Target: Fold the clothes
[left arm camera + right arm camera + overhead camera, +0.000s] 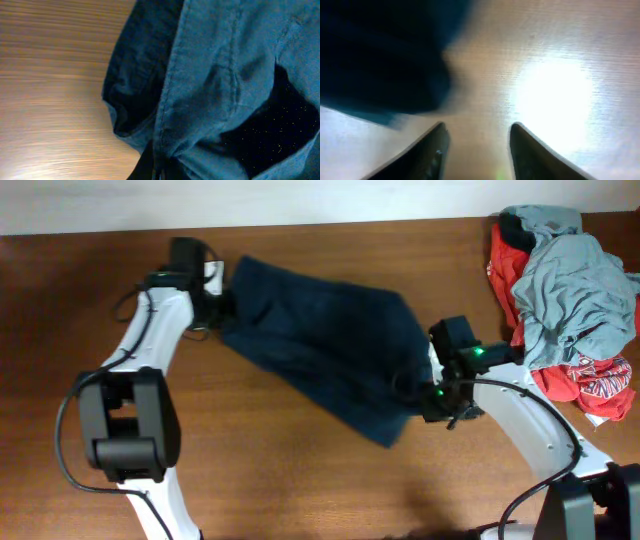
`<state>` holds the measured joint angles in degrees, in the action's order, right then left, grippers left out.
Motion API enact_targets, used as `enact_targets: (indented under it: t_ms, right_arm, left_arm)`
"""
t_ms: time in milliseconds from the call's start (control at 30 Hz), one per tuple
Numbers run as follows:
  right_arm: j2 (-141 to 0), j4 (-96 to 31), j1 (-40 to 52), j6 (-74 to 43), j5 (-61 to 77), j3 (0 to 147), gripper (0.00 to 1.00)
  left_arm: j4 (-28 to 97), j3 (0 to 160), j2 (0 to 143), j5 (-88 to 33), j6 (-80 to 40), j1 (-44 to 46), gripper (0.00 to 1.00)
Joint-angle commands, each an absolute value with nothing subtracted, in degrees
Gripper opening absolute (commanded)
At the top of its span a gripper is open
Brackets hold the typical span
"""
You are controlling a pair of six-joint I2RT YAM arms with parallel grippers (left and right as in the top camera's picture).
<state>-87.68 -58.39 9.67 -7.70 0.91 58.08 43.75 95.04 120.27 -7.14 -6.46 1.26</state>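
Observation:
Next, my left gripper opens, then closes and presses the cloth down farther in to help with straightening it, because the navy garment lies diagonally with its edge bunched in my left gripper.
A large dark navy garment lies spread diagonally across the wooden table. My left gripper is at its upper left edge. In the left wrist view the navy cloth fills most of the frame and is bunched between the shut jaws of the left gripper at the bottom. My right gripper is at the garment's lower right corner. Its fingers stand apart around the right gripper's gap over bare wood, and the navy cloth lies just beyond them at the upper left, not held.
A heap of other clothes sits at the far right of the table: a pale grey-blue one on top of a red, white-printed one. The table's back edge meets a pale wall.

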Motion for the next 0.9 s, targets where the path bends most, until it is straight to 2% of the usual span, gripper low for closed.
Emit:
enact_targets:
  t_ms: [0, 67, 167, 200, 233, 300, 367, 400, 433, 533, 700, 867]
  right_arm:
    - [-87.6, -59.9, 9.0, -1.3, 8.3, 57.5, 0.52]
    - [-87.6, -61.5, 9.0, 1.1, 12.0, 57.5, 0.58]
    - [-87.6, -61.5, 9.0, 1.3, 14.3, 57.5, 0.59]
    - [-87.6, -60.7, 9.0, 1.3, 15.5, 57.5, 0.60]
    - [-87.6, -59.7, 9.0, 1.2, 17.4, 57.5, 0.60]
    - [-87.6, -57.0, 9.0, -0.7, 22.3, 57.5, 0.62]
    - [-87.6, -54.0, 9.0, -4.5, 24.2, 57.5, 0.62]
    - [-87.6, -52.5, 9.0, -6.2, 24.2, 57.5, 0.62]
    - [-87.6, -50.8, 9.0, -8.2, 24.1, 57.5, 0.62]
    - [-87.6, -46.7, 8.9, -14.1, 22.3, 57.5, 0.64]
    - [-89.0, -41.6, 8.9, -23.1, 20.8, 57.2, 0.78]
    - [-94.3, -40.4, 8.9, -24.5, 25.5, 55.8, 0.80]
  left_arm:
    - [43.5, 95.5, 120.9, -0.6, -5.7, -1.3, 0.01]
    - [43.4, 95.5, 120.9, -0.6, -5.7, -1.3, 0.01]
    - [43.3, 95.5, 120.9, -0.6, -5.7, -1.3, 0.01]
    - [43.3, 95.5, 120.9, -0.6, -5.7, -1.3, 0.03]
    - [43.3, 95.5, 120.9, -0.7, -5.7, -1.3, 0.16]
    - [43.4, 95.5, 120.9, -1.3, -5.7, -1.3, 0.55]
    - [43.5, 95.5, 120.9, -2.5, -5.7, -1.3, 0.79]
    - [43.6, 95.5, 120.9, -2.9, -5.7, -1.3, 0.96]
    - [44.5, 96.0, 120.8, -3.0, -5.7, -1.3, 0.99]
    - [46.8, 98.3, 120.3, -1.8, -5.8, -1.3, 0.99]
    - [50.2, 104.7, 118.5, -0.2, -5.5, -1.3, 0.99]
    - [50.0, 108.0, 118.0, -0.2, -2.1, -0.5, 0.99]
